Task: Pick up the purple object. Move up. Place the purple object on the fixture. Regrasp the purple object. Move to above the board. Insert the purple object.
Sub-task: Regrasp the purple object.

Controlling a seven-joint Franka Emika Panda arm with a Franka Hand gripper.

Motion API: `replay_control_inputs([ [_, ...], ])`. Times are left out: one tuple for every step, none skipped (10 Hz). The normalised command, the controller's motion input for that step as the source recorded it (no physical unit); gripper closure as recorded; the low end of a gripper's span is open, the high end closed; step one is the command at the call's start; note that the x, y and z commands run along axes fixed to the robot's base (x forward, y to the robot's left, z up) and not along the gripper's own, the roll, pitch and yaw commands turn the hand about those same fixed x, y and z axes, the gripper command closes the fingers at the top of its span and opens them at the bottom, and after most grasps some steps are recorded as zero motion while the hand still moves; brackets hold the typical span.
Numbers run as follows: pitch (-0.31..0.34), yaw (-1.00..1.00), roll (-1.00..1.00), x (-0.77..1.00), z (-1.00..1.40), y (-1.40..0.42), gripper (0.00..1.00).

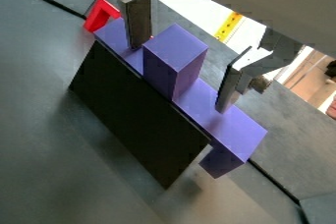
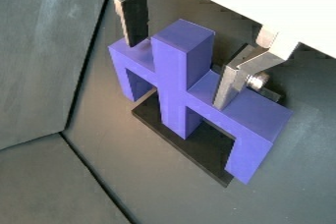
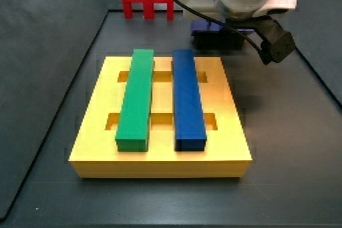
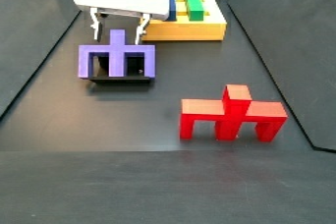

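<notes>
The purple object [image 1: 175, 66] should show its middle leg from both sides when I lift it, because the black holder now covers that leg from one side.
The purple object [image 4: 118, 61] stands on the black fixture [image 4: 121, 82], crossbar across it and central stem pointing up. My gripper [image 4: 117, 29] is right above it, open, with one finger on each side of the stem and a gap on both sides. Both wrist views show this: the stem [image 1: 175, 59] [image 2: 178, 66] rises between the fingers [image 1: 138, 22] [image 2: 136, 24], and the gripper [image 1: 184, 76] [image 2: 184, 63] is not touching it. The fixture shows as a dark plate [image 1: 132, 120] [image 2: 210, 164]. The yellow board [image 3: 94, 132] lies nearby; my gripper [image 3: 225, 34] is past its far right corner.
A long green bar [image 3: 134, 97] and a long blue bar [image 3: 189, 97] lie on the board. A similar red piece [image 4: 230, 118] [image 3: 147, 2] stands on the dark floor apart from the fixture, and shows in a wrist view [image 1: 101, 14].
</notes>
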Motion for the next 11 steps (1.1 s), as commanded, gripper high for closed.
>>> replay_control_inputs([
  [0.000, 0.11, 0.00, 0.00, -0.19, 0.00, 0.00],
  [0.000, 0.10, 0.00, 0.00, -0.19, 0.01, 0.00],
  [0.000, 0.11, 0.00, 0.00, -0.22, 0.03, 0.00],
  [0.000, 0.03, 0.00, 0.00, 0.00, 0.00, 0.00],
  [0.000, 0.00, 0.00, 0.00, 0.00, 0.00, 0.00],
  [0.000, 0.00, 0.00, 0.00, 0.00, 0.00, 1.00],
  [0.000, 0.00, 0.00, 0.00, 0.00, 0.00, 1.00],
  [0.000, 0.00, 0.00, 0.00, 0.00, 0.00, 1.00],
  [0.000, 0.00, 0.00, 0.00, 0.00, 0.00, 1.00],
  [0.000, 0.00, 0.00, 0.00, 0.00, 0.00, 1.00],
  [0.000, 0.00, 0.00, 0.00, 0.00, 0.00, 1.00],
])
